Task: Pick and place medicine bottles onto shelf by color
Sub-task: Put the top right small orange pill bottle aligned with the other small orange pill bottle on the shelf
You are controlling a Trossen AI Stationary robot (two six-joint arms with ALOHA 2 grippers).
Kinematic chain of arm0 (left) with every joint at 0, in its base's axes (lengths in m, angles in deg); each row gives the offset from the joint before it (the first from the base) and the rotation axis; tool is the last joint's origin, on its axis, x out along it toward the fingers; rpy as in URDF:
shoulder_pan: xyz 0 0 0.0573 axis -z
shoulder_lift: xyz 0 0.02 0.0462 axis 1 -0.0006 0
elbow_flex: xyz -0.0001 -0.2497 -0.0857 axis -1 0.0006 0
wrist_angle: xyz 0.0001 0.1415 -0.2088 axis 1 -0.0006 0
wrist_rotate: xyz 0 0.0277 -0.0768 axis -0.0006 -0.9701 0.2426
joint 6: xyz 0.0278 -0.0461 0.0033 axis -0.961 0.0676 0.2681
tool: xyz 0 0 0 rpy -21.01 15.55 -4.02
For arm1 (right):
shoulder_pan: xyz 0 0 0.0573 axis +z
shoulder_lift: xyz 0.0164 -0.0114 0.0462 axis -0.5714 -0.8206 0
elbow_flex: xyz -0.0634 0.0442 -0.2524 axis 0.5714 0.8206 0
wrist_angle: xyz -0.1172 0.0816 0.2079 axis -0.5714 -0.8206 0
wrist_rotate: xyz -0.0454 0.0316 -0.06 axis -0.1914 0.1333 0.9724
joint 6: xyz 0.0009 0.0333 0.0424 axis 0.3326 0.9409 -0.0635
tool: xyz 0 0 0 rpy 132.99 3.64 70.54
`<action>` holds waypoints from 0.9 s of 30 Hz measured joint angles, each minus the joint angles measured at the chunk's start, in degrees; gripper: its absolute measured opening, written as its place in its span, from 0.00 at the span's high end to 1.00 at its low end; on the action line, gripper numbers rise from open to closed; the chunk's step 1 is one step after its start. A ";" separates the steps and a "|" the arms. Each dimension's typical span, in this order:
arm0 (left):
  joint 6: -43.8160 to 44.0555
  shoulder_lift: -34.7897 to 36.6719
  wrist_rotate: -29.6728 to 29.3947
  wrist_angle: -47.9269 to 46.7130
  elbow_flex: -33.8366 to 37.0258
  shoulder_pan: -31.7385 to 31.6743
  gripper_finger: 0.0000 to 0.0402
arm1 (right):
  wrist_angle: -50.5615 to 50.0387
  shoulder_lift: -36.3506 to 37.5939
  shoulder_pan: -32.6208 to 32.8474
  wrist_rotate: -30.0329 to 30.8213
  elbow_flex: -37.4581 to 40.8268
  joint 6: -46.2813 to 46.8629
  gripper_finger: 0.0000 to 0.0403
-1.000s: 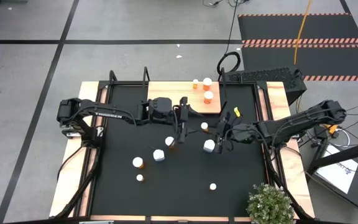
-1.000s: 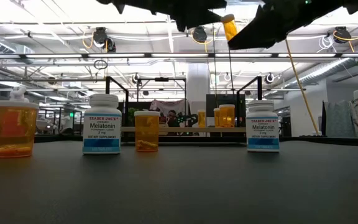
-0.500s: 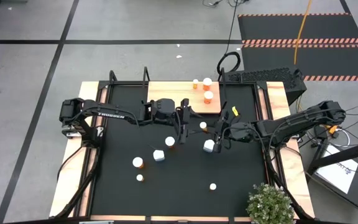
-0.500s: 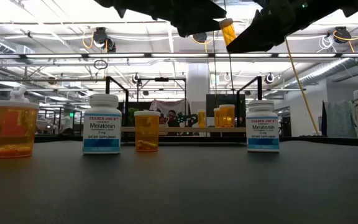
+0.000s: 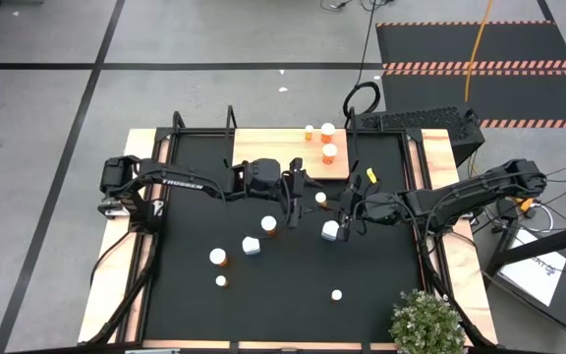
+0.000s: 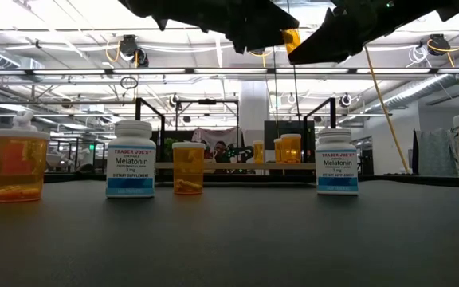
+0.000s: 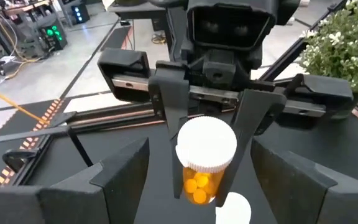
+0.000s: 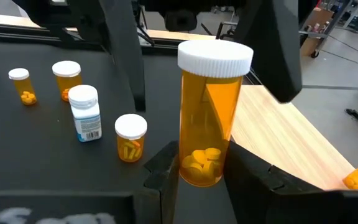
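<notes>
The orange bottle should go from my right gripper to my left gripper before my left gripper places it, because the shelf's open space is on my left gripper's side.
An orange medicine bottle with a white cap hangs upright above the middle of the black mat, with my right gripper shut on it. My left gripper comes from the table's left, open. Its fingers stand on either side of the bottle's top without touching it. The shelf, a light-wood board at the far edge, carries three orange bottles standing upright. Several more bottles stand on the mat, among them a white one under my right arm. My right gripper pinches the bottle's lower body between its two fingers. The fingers come nearly level from the table's right side. The bottle stands upright in the hold, cap up, lifted well clear of the mat.
Loose bottles stand on the near half of the mat: orange ones and a white one. A potted plant sits at the near right corner. Black uprights rise at the shelf's left end.
My left gripper has moved toward the table's right and slightly down, closing in on the held bottle with its fingers still open. My right gripper has kept the bottle still.
</notes>
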 joint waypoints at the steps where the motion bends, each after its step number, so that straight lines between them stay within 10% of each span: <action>1: 0.00 0.02 0.00 0.10 0.00 -0.02 0.30 | -0.01 0.00 -0.01 -0.05 0.00 -0.01 0.73; 27: 0.03 0.04 -0.02 -0.18 0.00 0.00 0.63 | -0.24 0.00 -0.01 -0.06 0.00 -0.02 0.73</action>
